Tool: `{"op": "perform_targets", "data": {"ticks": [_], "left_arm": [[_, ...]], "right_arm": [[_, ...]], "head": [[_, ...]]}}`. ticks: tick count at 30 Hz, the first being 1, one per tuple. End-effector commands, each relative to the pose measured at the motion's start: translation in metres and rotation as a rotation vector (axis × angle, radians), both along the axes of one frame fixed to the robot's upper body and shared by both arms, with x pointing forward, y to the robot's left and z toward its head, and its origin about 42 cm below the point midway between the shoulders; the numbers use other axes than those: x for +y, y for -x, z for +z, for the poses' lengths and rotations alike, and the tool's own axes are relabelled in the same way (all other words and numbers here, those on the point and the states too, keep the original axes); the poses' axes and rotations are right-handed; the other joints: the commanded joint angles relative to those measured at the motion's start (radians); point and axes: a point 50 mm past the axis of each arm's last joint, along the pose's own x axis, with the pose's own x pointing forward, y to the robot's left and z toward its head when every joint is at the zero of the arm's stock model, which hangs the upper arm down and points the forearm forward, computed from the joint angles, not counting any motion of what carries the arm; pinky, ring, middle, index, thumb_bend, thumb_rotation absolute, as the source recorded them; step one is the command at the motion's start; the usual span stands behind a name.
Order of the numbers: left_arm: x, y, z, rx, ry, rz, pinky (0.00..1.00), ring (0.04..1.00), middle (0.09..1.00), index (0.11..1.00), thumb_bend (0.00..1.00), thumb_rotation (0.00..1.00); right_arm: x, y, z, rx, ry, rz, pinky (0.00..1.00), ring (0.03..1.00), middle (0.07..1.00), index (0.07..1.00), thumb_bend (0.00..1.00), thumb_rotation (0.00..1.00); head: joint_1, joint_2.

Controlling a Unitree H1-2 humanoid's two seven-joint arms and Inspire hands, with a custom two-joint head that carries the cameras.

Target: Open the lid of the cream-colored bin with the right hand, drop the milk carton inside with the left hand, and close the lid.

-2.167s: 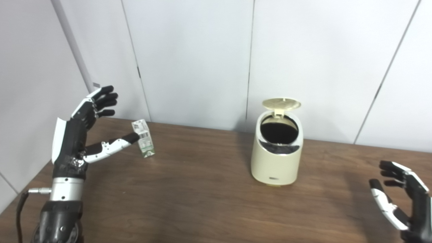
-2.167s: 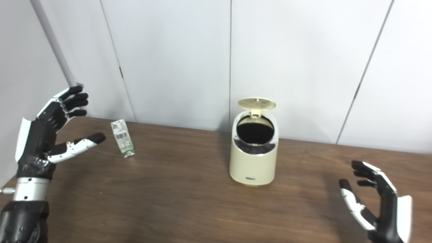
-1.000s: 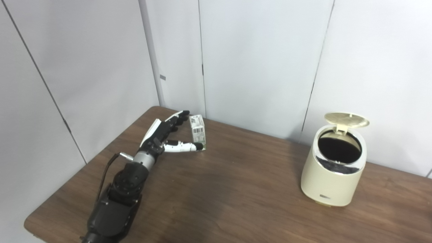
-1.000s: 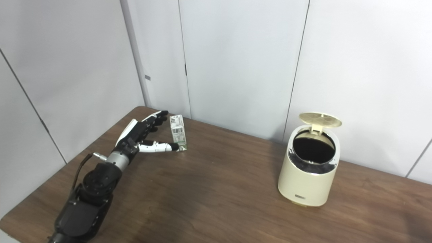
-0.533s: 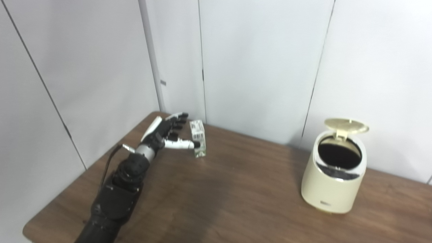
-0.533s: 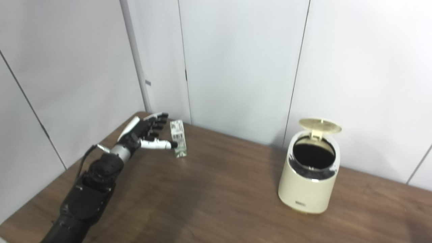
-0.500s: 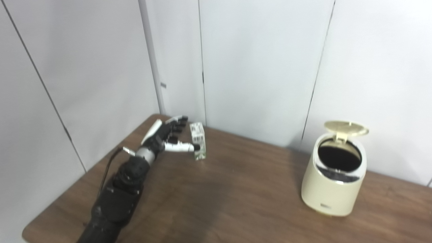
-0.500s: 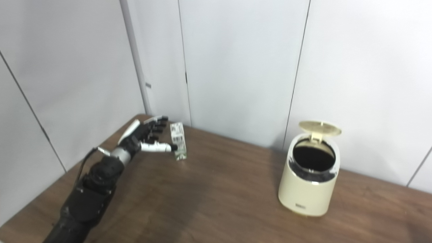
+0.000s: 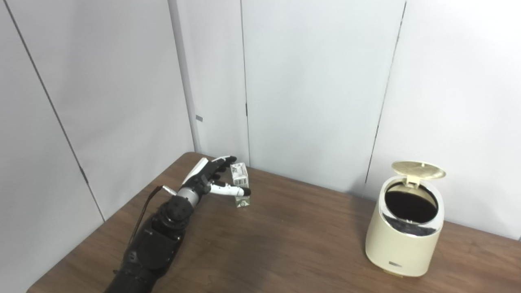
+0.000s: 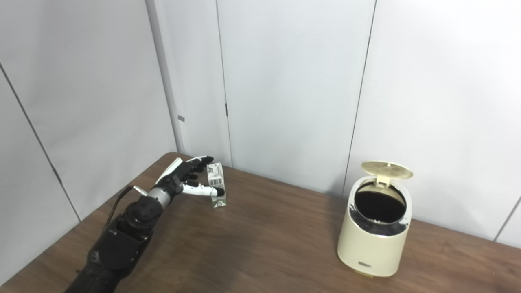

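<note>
I expect the round lid (image 9: 419,170) to swing down flush over the bin's opening when I push it, because a narrow hinge arm (image 9: 412,183) holds the lid up at the back.
The small white-and-green milk carton (image 9: 239,176) stands near the table's far left corner. My left hand (image 9: 203,181) reaches it from the left, open. Its thumb lies across the carton's front and its fingers (image 10: 194,164) stretch past the carton's upper left side. I cannot tell whether the fingers touch it. The cream-colored bin (image 9: 401,244) stands at the right of the table, with its round lid (image 9: 418,169) flipped up at the back and the dark inside showing. My right hand is out of view.
The brown wooden table (image 9: 285,252) runs to its left edge and far corner just beyond the carton. White wall panels stand right behind the table. A wide stretch of bare wood lies between carton and bin.
The camera has swung left and tilted, so the right hand has left the picture. My left hand has reached forward to the carton, and its thumb now lies across the front.
</note>
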Motion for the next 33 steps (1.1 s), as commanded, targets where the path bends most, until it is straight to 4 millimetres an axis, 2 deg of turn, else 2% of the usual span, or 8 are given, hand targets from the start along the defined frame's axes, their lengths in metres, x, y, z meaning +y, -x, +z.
{"op": "perform_targets", "data": {"ticks": [1, 6, 8, 10, 12, 18, 26, 33], "left_arm": [[0.010, -0.010, 0.034, -0.060, -0.058, 0.016, 0.70, 0.830, 0.895, 0.933, 1.00, 0.24], [0.014, -0.015, 0.036, -0.040, -0.060, 0.023, 0.84, 0.902, 0.918, 0.952, 1.00, 0.22], [0.014, -0.016, 0.037, -0.034, -0.066, 0.025, 0.84, 0.891, 0.901, 0.942, 1.00, 0.21], [0.014, -0.017, 0.037, -0.028, -0.079, 0.026, 0.73, 0.824, 0.880, 0.922, 1.00, 0.21], [0.014, -0.019, 0.037, -0.018, -0.098, 0.023, 0.70, 0.809, 0.871, 0.914, 0.99, 0.21], [0.006, -0.022, 0.038, 0.017, -0.200, 0.046, 0.59, 0.729, 0.784, 0.835, 0.85, 0.14], [0.000, -0.025, 0.034, 0.026, -0.204, 0.038, 0.72, 0.798, 0.820, 0.855, 0.96, 0.28], [-0.005, -0.028, 0.031, 0.004, -0.171, 0.032, 0.74, 0.798, 0.815, 0.856, 0.95, 0.24]], "right_arm": [[-0.001, 0.019, -0.029, 0.066, -0.017, 0.002, 0.41, 0.574, 0.626, 0.604, 0.53, 0.90], [-0.001, 0.021, -0.030, 0.071, -0.021, 0.003, 0.41, 0.580, 0.630, 0.600, 0.57, 0.92], [-0.001, 0.022, -0.030, 0.068, -0.022, 0.003, 0.40, 0.568, 0.626, 0.580, 0.56, 0.91], [-0.001, 0.022, -0.029, 0.070, -0.019, 0.007, 0.39, 0.558, 0.622, 0.593, 0.56, 0.91], [-0.002, 0.022, -0.030, 0.073, -0.017, 0.007, 0.39, 0.556, 0.621, 0.598, 0.55, 0.91], [-0.002, 0.022, -0.030, 0.084, -0.017, 0.013, 0.39, 0.557, 0.623, 0.596, 0.61, 0.94], [-0.002, 0.023, -0.031, 0.086, -0.031, 0.014, 0.39, 0.561, 0.616, 0.595, 0.58, 0.91], [-0.002, 0.023, -0.031, 0.087, -0.043, 0.019, 0.38, 0.549, 0.608, 0.590, 0.62, 0.91]], "head": [[-0.004, 0.000], [-0.015, 0.005], [-0.017, 0.006], [-0.017, 0.006], [-0.019, 0.006], [-0.023, 0.004], [-0.027, 0.007], [-0.031, 0.005]]}}
